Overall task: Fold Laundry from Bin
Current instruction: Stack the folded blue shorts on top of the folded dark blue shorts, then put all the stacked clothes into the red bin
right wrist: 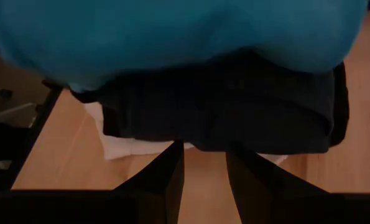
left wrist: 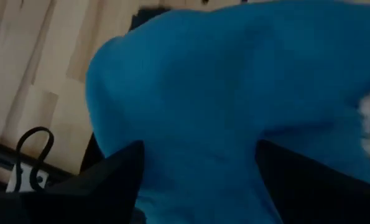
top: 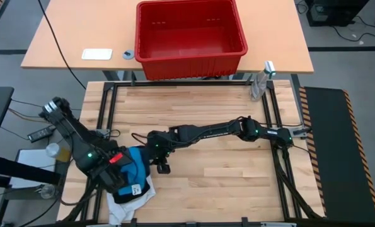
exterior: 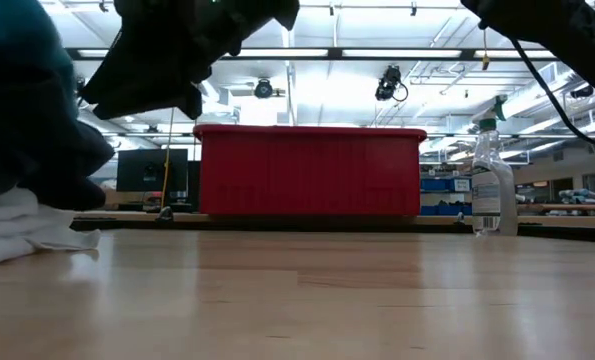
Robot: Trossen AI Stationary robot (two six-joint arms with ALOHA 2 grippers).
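Observation:
The blue garment [top: 137,171] lies on the navy garment and the red bin is empty, so the robot's left gripper should keep moving back until it is clear of the pile [top: 134,194].
The laundry lies in a stacked pile at the table's near left corner. A bright blue garment [top: 135,165] is on top, a dark navy one [right wrist: 222,112] lies under it, and a white one [top: 132,200] rests at the bottom on the wood. My left gripper [left wrist: 197,155] hangs just over the blue garment, open, with its fingers wide apart. My right gripper [right wrist: 204,155] reaches in from the right, slanting down at the pile's right side. It is open by a narrow gap, with only bare wood between its fingers. The empty red bin [top: 190,63] stands on the far table.
A spray bottle [top: 261,85] stands at the table's far right corner. A white card [top: 96,54] and a small tape roll [top: 128,54] lie on the far table, left of the bin. Black frame rails [top: 174,84] border the wooden top. Bare wood [top: 225,183] spans the middle and right.

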